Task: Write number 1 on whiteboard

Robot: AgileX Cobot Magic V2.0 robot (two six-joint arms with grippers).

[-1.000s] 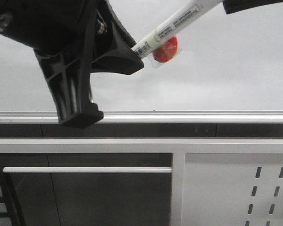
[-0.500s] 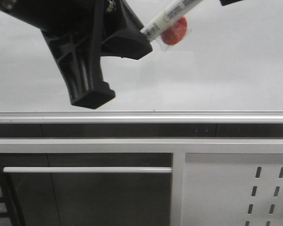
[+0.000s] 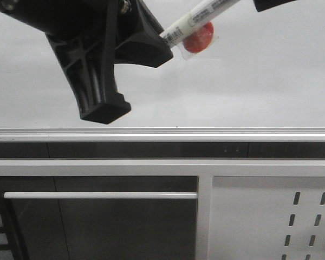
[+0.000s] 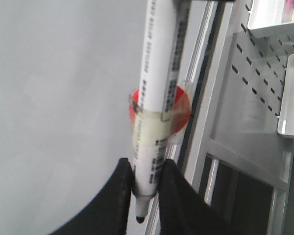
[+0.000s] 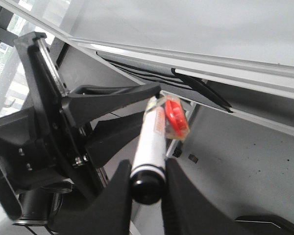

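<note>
Next, my left gripper opens and moves away before writing, because its fingers are around the marker's nib end (image 4: pixel 148 178) while my right gripper holds the marker's rear.
The whiteboard (image 3: pixel 249 86) fills the upper front view, with its silver frame rail (image 3: pixel 206 133) below. No number 1 stroke shows on it in any view. A white marker (image 3: pixel 197 17) with a red disc (image 3: pixel 200 38) taped to it is held by both grippers in front of the board. My left gripper (image 3: pixel 154 49) is shut on the marker's nib end. In the left wrist view (image 4: pixel 146 171) the bare black nib (image 4: pixel 139 218) pokes out past the fingers. My right gripper (image 5: pixel 147 182) is shut on the marker's black rear end, and only its edge shows in the front view (image 3: pixel 271 4).
A grey perforated metal panel (image 3: pixel 271 216) and a white horizontal bar (image 3: pixel 97 195) stand below the board rail. White open trays (image 4: pixel 274 17) hang on the perforated panel (image 4: pixel 255 73) below the board.
Both grippers and the marker have moved up and slightly right across the board since one second ago. Almost nothing moved in the last half second.
</note>
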